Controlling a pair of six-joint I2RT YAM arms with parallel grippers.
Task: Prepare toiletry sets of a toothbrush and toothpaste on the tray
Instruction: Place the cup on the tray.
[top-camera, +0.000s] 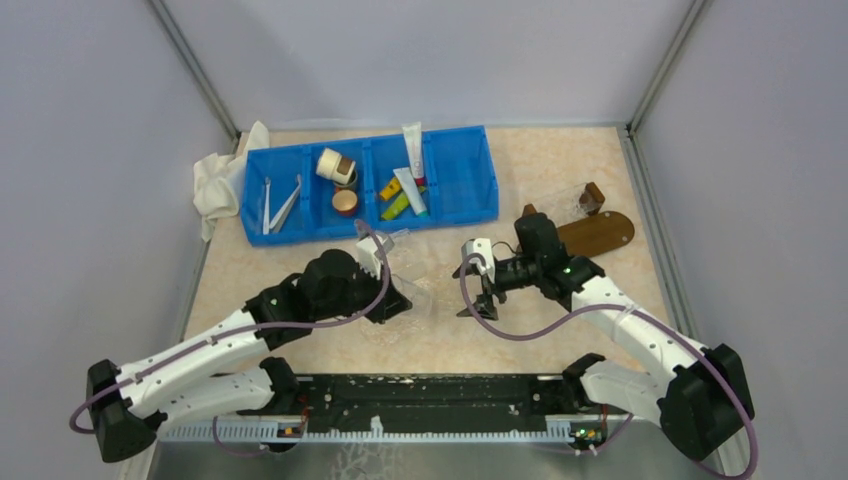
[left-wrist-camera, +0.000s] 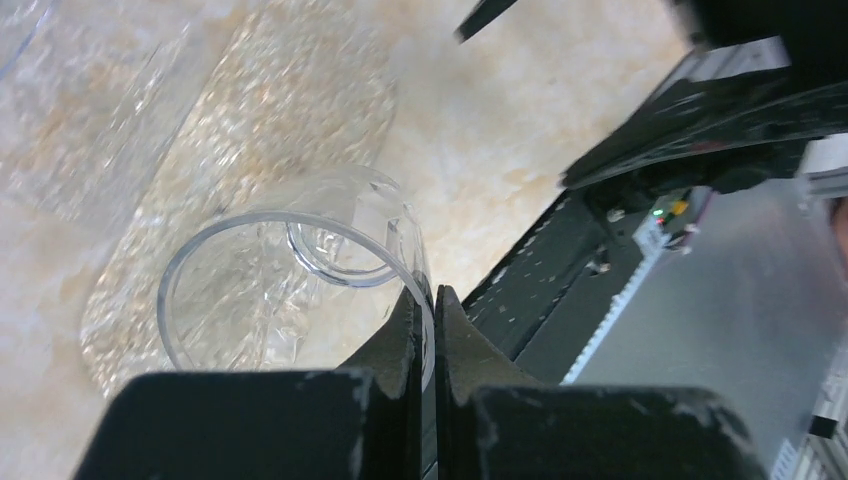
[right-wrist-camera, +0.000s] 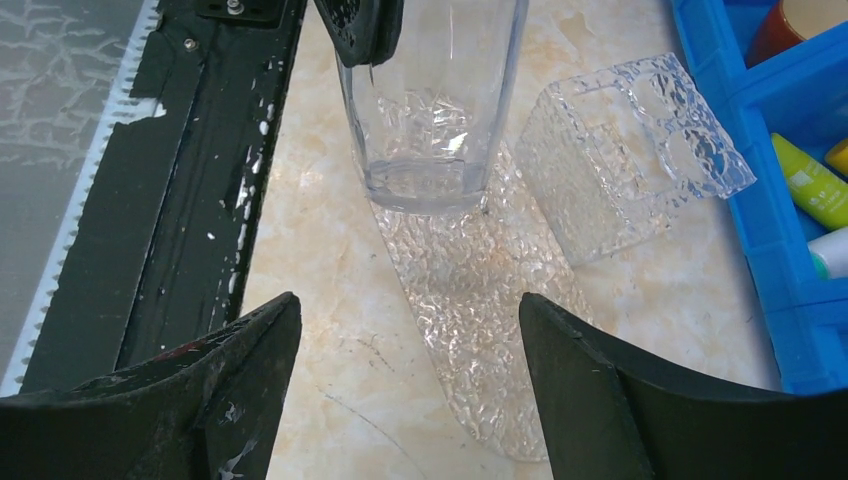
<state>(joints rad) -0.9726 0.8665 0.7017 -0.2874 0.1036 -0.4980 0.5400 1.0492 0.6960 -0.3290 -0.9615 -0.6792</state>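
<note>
The glass (right-wrist-camera: 426, 186) is hanging base down over the tray, whose end (left-wrist-camera: 128, 325) is free. My left gripper should keep lowering the glass there until the glass's base stands flat.
Toothbrushes (top-camera: 272, 205) lie in the left compartment of the blue bin (top-camera: 465, 205). Toothpaste tubes, white (top-camera: 412, 150) and yellow-green (top-camera: 396, 205), lie in its third compartment; some show at the right of the right wrist view (right-wrist-camera: 808, 182). A clear textured tray (right-wrist-camera: 480, 290) lies flat on the table. A clear glass (right-wrist-camera: 430, 110) is held in the air above it. My left gripper (top-camera: 398, 300) is shut on the glass's rim (left-wrist-camera: 300, 300). My right gripper (top-camera: 478, 290) is open and empty, facing the glass over the tray (left-wrist-camera: 250, 130).
A clear textured holder (right-wrist-camera: 630, 150) stands beside the glass, near the bin. Round cups (top-camera: 338, 170) sit in the bin's second compartment. A brown oval board (top-camera: 598, 232) and a small brown block (top-camera: 592, 195) lie at the right. A white cloth (top-camera: 215, 180) lies left of the bin.
</note>
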